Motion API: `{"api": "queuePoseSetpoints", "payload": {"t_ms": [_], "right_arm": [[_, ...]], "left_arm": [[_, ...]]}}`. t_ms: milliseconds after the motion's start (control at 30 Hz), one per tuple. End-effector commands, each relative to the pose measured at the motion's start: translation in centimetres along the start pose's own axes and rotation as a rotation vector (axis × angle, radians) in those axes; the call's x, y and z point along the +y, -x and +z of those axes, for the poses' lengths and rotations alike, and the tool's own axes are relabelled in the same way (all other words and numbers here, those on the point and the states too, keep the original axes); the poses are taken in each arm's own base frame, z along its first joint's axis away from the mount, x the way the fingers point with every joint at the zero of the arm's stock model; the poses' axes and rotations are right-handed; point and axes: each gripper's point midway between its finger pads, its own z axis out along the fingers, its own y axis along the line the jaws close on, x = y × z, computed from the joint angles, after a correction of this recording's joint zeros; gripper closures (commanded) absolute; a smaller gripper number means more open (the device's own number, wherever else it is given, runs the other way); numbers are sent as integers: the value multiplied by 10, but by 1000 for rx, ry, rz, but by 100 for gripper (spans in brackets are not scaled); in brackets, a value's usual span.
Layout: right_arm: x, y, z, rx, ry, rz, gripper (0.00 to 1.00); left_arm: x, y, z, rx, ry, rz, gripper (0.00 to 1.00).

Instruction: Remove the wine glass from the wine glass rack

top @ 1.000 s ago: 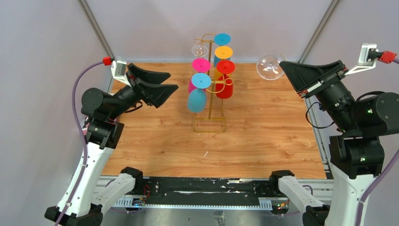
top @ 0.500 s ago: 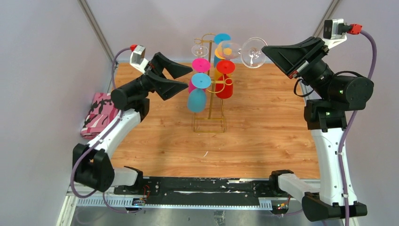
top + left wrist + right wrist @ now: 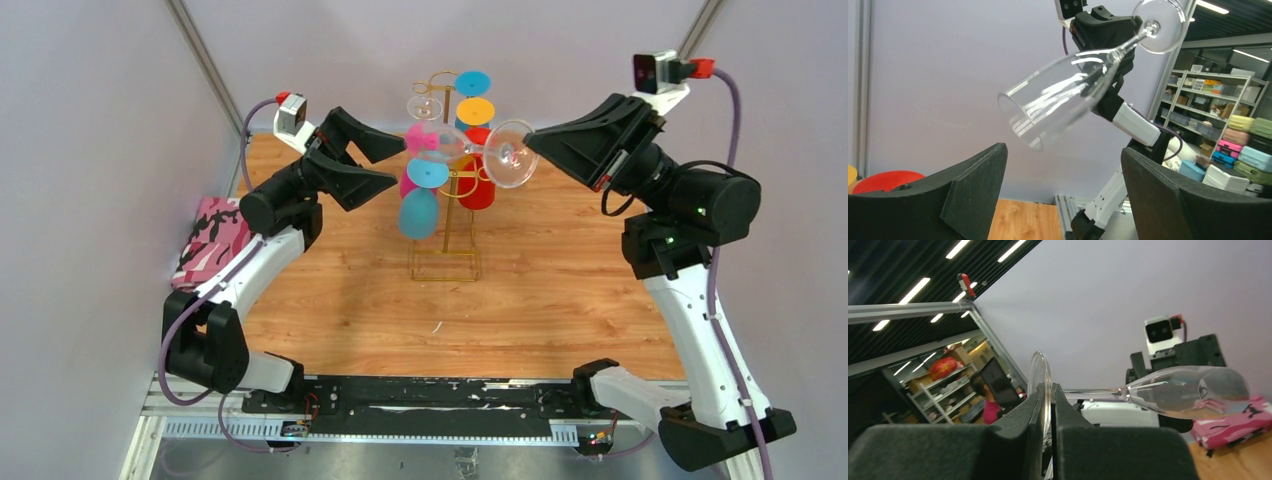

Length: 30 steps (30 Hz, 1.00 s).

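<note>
My right gripper is holding the wine glass by its foot point(image 3: 510, 154), so next my left gripper grabs the bowl point(image 3: 1020, 121) by its rim before it stands the wine glass upright.
A clear wine glass point(image 3: 470, 148) lies sideways in the air beside the top of the gold wire rack point(image 3: 447, 235). My right gripper point(image 3: 528, 152) is shut on its round foot point(image 3: 1040, 382), with the stem and bowl point(image 3: 1193, 390) pointing away to the left. My left gripper point(image 3: 400, 163) is open and empty, its fingers either side of the space just below the bowl's mouth point(image 3: 1048, 107), not touching it. In the left wrist view the open gripper point(image 3: 1063, 155) sits under the glass. The shut right gripper point(image 3: 1050, 390) pinches the foot edge-on.
The rack holds several coloured glasses point(image 3: 418, 210) and one more clear glass point(image 3: 425, 105) near its top. A pink camouflage cloth point(image 3: 210, 240) lies at the table's left edge point(image 3: 240, 300). Walls stand close behind and at both sides.
My right arm has swung the clear glass leftward from the right of the rack to beside the rack top. My left arm shifted slightly toward the rack, then stayed nearly still, open.
</note>
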Motion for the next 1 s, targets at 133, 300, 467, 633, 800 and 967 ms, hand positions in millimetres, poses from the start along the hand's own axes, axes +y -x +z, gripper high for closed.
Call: {"api": "queuePoseSetpoints", "payload": {"t_ms": [133, 300, 467, 633, 800, 967], "right_arm": [[8, -31, 14, 56, 55, -1, 100], [-1, -35, 13, 53, 38, -4, 100], [1, -33, 13, 49, 50, -23, 100], [22, -28, 13, 51, 75, -54, 100], [38, -27, 7, 49, 70, -93, 100], [42, -26, 8, 50, 87, -82, 100]], "left_arm": [[-30, 13, 6, -23, -75, 66, 10], [-58, 19, 5, -34, -105, 96, 11], [-86, 20, 1, -35, -130, 121, 11], [-76, 13, -2, -18, -101, 97, 11], [-56, 10, 0, -14, -73, 69, 11], [-43, 7, -1, -17, -58, 46, 11]]}}
